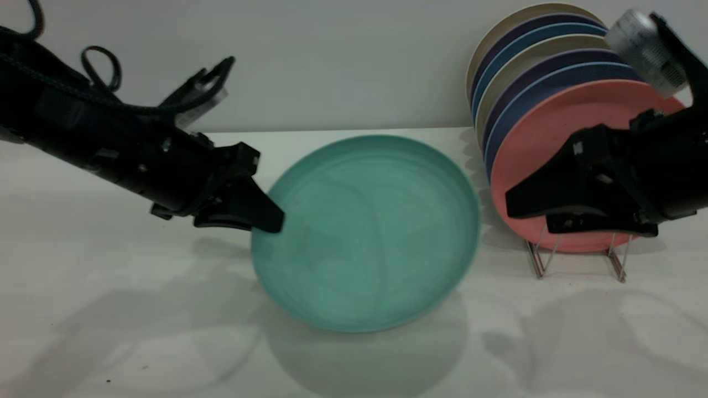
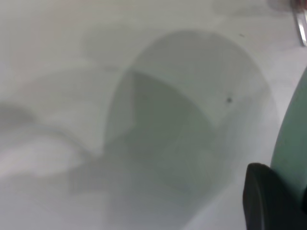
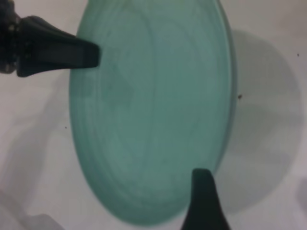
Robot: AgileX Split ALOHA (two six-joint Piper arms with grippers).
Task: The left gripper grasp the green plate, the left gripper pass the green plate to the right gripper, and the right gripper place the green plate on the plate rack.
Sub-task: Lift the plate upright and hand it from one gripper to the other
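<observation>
With my left gripper on the green plate's rim farthest from the plate rack, my right gripper should take the opposite rim (image 1: pixel 477 215) before my left gripper opens.
The green plate (image 1: pixel 368 232) hangs tilted above the white table, its face towards the exterior camera. My left gripper (image 1: pixel 265 221) is shut on the plate's left rim. In the left wrist view one dark finger (image 2: pixel 268 201) lies against the plate's edge (image 2: pixel 292 143). My right gripper (image 1: pixel 525 213) is open just to the right of the plate, apart from it, in front of the plate rack (image 1: pixel 539 260). In the right wrist view the plate (image 3: pixel 153 110) fills the middle, with the left gripper (image 3: pixel 88 52) on its far rim and one of my right fingers (image 3: pixel 204 206) near its close rim.
The wire rack holds several upright plates: a salmon-pink plate (image 1: pixel 553 127) in front, then dark blue (image 1: pixel 520 94) and beige (image 1: pixel 520 25) ones behind. A white wall stands behind the table. The plate's shadow lies on the table (image 1: pixel 138 331) below it.
</observation>
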